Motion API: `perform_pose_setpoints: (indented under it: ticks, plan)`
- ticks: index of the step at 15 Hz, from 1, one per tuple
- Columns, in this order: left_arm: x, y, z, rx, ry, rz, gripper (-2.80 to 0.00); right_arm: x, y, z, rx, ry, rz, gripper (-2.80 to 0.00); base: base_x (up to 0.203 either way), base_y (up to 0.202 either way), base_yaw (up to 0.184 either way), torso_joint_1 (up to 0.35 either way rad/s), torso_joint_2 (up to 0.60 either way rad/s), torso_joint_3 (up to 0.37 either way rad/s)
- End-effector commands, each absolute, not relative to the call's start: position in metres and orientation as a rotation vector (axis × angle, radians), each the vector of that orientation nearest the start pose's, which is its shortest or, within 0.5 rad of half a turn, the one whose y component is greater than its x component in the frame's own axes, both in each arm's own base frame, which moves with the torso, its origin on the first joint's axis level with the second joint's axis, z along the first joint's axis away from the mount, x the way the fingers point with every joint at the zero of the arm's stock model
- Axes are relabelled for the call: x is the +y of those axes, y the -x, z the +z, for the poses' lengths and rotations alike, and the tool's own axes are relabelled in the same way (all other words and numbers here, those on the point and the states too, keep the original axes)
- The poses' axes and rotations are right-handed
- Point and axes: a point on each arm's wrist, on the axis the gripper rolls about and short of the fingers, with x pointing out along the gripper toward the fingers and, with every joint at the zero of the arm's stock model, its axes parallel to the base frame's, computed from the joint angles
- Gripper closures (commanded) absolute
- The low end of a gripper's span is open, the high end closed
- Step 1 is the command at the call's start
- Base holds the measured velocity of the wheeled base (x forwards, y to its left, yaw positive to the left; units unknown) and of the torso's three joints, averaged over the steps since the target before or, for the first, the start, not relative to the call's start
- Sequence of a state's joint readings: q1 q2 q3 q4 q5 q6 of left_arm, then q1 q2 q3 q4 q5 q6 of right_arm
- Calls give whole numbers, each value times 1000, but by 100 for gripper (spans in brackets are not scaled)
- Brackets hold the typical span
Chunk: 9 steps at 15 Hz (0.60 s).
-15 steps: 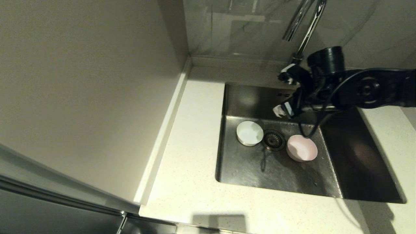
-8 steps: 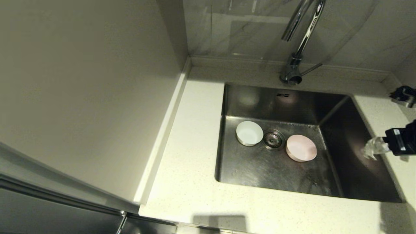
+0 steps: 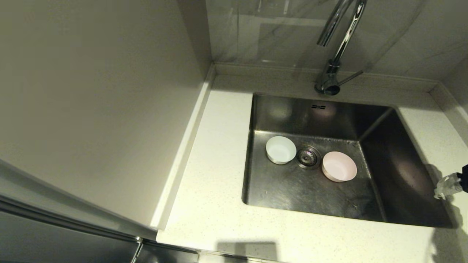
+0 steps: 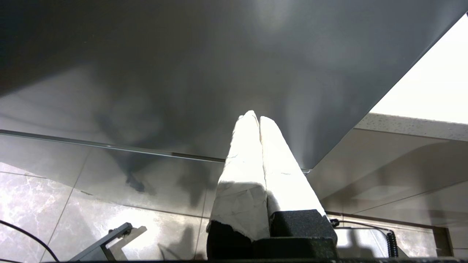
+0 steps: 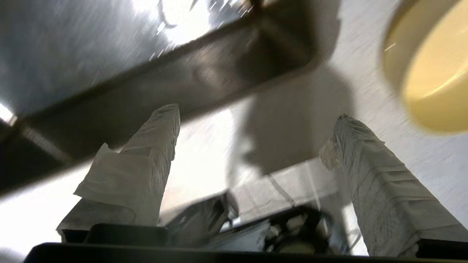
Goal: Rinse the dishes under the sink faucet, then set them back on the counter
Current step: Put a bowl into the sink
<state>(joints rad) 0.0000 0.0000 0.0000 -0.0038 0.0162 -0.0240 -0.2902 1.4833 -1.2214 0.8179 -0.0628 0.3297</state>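
The bowl's smooth inside (image 5: 444,59) shows only shadow and light. I should expect the yellow bowl (image 5: 434,83) to be empty when I pick it up.
Two bowls sit on the floor of the steel sink (image 3: 402,171): a white bowl (image 3: 280,149) left of the drain strainer (image 3: 308,157) and a pale pink bowl (image 3: 339,166) right of it. The chrome faucet (image 3: 338,44) rises behind the basin. My right gripper (image 3: 448,184) is at the sink's right rim, only a wrapped fingertip showing in the head view. In the right wrist view the right gripper (image 5: 256,115) is open and empty over the counter (image 5: 365,73), with the yellow bowl (image 5: 435,69) just beyond one finger. My left gripper (image 4: 255,117) is shut and empty, parked low beside a cabinet.
The cream counter (image 3: 215,204) surrounds the sink, with a wide strip on the left and front. A tall panel (image 3: 91,109) walls in the left side. A low raised edge (image 3: 270,69) runs along the back wall.
My right arm has swung away from the faucet, across the sink to its right rim, and has nearly left the head view. Both bowls in the sink stay put.
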Motion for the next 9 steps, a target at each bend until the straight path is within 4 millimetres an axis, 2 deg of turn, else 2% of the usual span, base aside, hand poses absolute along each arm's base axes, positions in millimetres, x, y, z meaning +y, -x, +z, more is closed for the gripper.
perform_pose_setpoints:
  ticks: [1, 5, 9]
  plan:
    - [0, 23, 76, -6, 25, 17, 0, -91, -209, 225, 979, -399, -565, -280, 0, 0, 0, 0, 0, 0]
    - [0, 23, 76, -6, 25, 17, 0, -145, -215, 212, 947, -363, -673, -280, 0, 0, 0, 0, 0, 0]
    - [0, 23, 76, -6, 25, 17, 0, -167, -219, 201, 976, -394, -718, -280, 0, 0, 0, 0, 0, 0]
